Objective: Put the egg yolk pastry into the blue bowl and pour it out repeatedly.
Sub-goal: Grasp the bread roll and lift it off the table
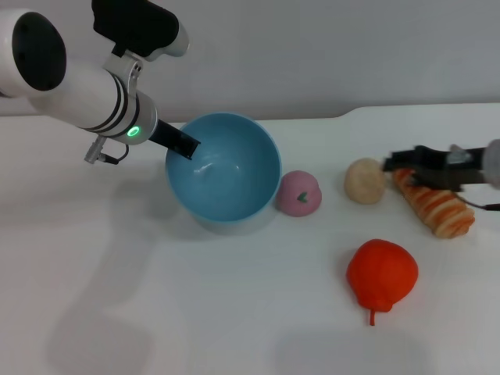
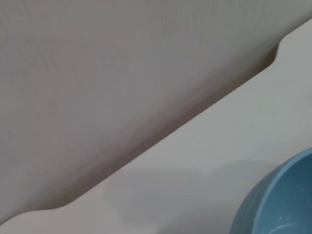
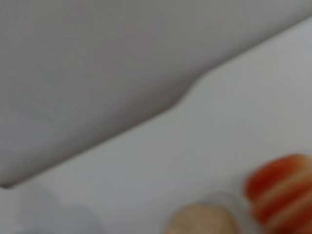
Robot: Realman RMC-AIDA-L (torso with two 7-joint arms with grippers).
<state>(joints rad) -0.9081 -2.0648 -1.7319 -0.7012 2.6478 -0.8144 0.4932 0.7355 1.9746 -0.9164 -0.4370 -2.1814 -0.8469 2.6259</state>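
Note:
My right gripper's fingers are above the orange bread's end (image 1: 405,181), next to the egg yolk pastry, so I should move them back above the pastry (image 1: 365,182) before I grasp.
The blue bowl (image 1: 226,176) is tilted with its mouth towards the table's right side, and it is empty. My left gripper (image 1: 181,144) is shut on its left rim and holds it up; the bowl's edge shows in the left wrist view (image 2: 280,204). The egg yolk pastry (image 1: 365,180) lies on the table right of the bowl, beyond a pink ball (image 1: 299,193). My right gripper (image 1: 398,170) is low over the table just right of the pastry, open and empty. The pastry also shows in the right wrist view (image 3: 202,220).
A long ridged orange bread (image 1: 439,209) lies under my right arm and shows in the right wrist view (image 3: 282,190). A red fruit with a stem (image 1: 381,273) lies nearer the front. The white table (image 1: 195,312) has a notch in its far edge.

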